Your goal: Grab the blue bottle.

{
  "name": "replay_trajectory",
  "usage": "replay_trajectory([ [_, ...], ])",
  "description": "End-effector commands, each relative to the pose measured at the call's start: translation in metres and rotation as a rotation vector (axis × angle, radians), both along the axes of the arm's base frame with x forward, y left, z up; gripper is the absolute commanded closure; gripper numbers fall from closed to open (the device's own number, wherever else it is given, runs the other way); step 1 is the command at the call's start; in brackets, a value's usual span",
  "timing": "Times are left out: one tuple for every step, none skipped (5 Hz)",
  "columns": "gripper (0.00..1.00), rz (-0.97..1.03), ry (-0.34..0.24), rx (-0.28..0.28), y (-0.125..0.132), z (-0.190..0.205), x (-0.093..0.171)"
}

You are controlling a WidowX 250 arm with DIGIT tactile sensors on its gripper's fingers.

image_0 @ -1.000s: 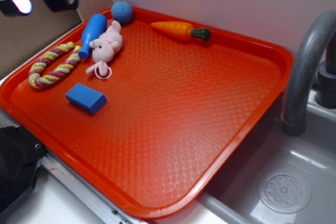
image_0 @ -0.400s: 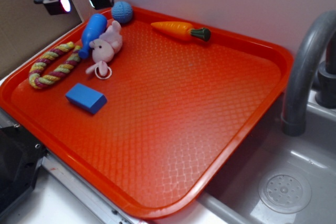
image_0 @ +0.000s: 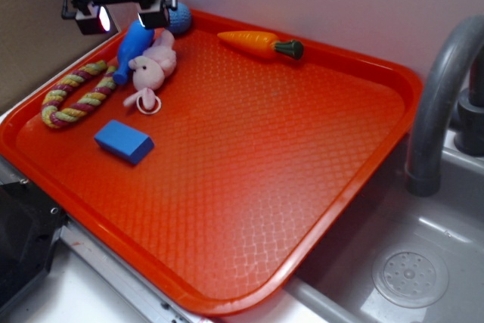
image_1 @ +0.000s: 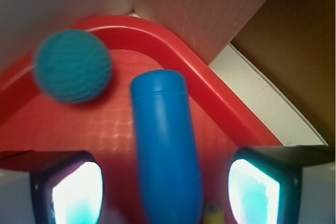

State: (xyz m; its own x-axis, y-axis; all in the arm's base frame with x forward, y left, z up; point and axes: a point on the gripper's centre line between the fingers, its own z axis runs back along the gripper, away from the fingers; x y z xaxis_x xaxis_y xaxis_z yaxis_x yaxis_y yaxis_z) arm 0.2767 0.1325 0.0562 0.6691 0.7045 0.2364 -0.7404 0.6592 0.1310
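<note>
My gripper will lift the blue bottle, and the pink plush (image_0: 151, 70) will then slump into the freed space, because it leans against the blue bottle's side (image_0: 142, 50).
The blue bottle (image_0: 131, 48) lies on its side at the far left of the orange tray (image_0: 265, 164), neck pointing toward the rope toy, body against a pink plush (image_0: 153, 66). My gripper (image_0: 125, 17) is open and hangs just above the bottle's thick end, one finger on each side of it. In the wrist view the bottle (image_1: 167, 145) runs up the middle between my two fingers (image_1: 71, 192), with a clear gap on both sides. The gripper (image_1: 165, 192) holds nothing.
A blue crocheted ball (image_0: 178, 17) sits just behind the bottle in the tray's corner, also in the wrist view (image_1: 72, 65). A striped rope ring (image_0: 76, 94), a flat blue block (image_0: 124, 141) and a toy carrot (image_0: 261, 45) lie on the tray. A grey faucet (image_0: 439, 104) and sink are right.
My gripper has moved right and down from the upper left corner, coming over the bottle's thick end. The objects on the tray have not moved.
</note>
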Motion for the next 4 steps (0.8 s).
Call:
replay_trajectory([
  [0.0, 0.038, 0.011, -0.013, 0.031, -0.011, -0.003],
  [0.0, -0.015, 0.042, -0.036, 0.019, -0.026, -0.004],
  [0.0, -0.031, 0.059, -0.045, 0.017, -0.031, -0.005],
  [1.0, -0.042, 0.066, -0.042, 0.018, -0.028, -0.006],
])
